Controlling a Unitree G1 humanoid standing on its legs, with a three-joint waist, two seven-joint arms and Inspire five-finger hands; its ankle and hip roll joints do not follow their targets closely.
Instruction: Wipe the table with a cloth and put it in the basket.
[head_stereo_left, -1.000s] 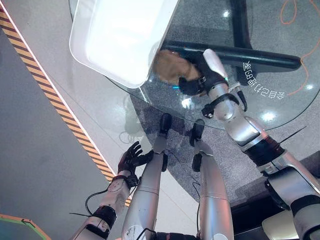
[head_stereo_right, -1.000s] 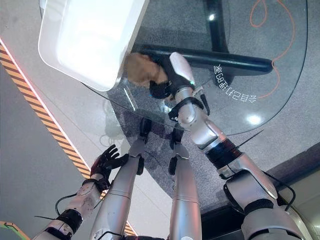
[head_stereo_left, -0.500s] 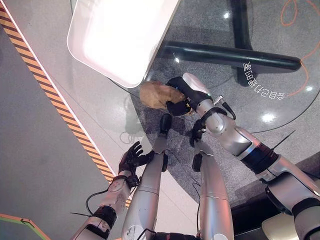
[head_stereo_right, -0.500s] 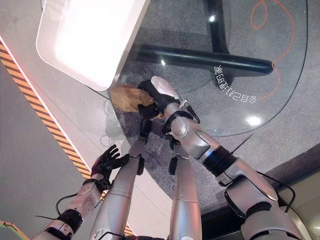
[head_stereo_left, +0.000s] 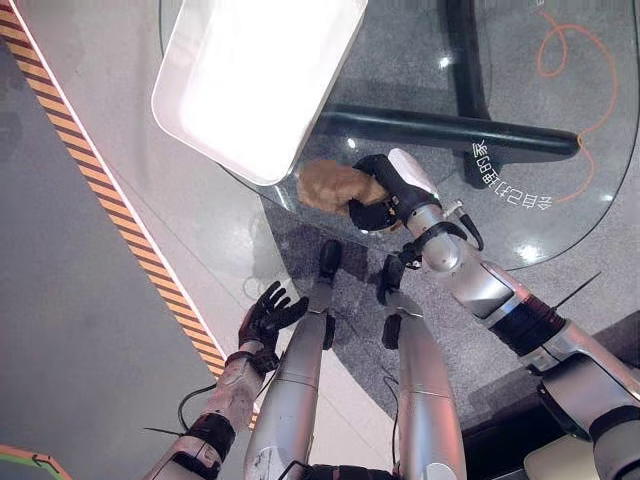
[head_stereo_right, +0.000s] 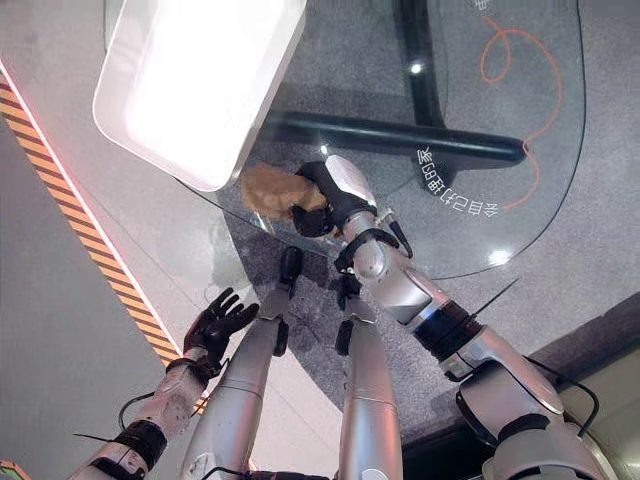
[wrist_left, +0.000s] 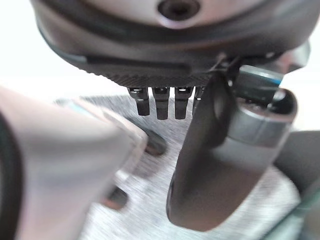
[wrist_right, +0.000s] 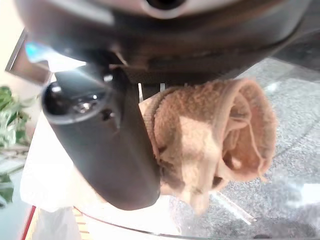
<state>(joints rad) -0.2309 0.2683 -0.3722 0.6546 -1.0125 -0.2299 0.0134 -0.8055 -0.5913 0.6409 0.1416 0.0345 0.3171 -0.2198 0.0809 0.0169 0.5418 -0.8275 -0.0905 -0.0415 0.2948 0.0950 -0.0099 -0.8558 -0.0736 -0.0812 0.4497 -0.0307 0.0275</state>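
The brown cloth (head_stereo_left: 340, 187) will stay bunched up in loose folds when I carry it to the basket, because the crumpled end (head_stereo_left: 318, 184) bulges out beyond my right gripper.
A crumpled brown cloth (head_stereo_left: 328, 184) lies on the round glass table (head_stereo_left: 520, 130), close to its near edge and just off the corner of the white basket (head_stereo_left: 200, 130). My right hand (head_stereo_left: 392, 192) is shut on the cloth and presses it to the glass. In the right wrist view the thumb (wrist_right: 112, 150) curls against the cloth (wrist_right: 215, 130). My left hand (head_stereo_left: 264, 318) hangs low beside the table with its fingers spread, holding nothing; its fingers (wrist_left: 160, 102) point down at the floor.
The white basket overhangs the table's left edge. A black bar of the table's base (head_stereo_left: 450, 130) runs under the glass. An orange line (head_stereo_left: 560, 60) printed on the glass tabletop loops at the far right. Yellow-black floor tape (head_stereo_left: 120, 220) runs along the left.
My right hand has dragged the cloth over the glass from beside the basket toward the near edge, then slightly right. The view has shifted a little. The left hand stays put.
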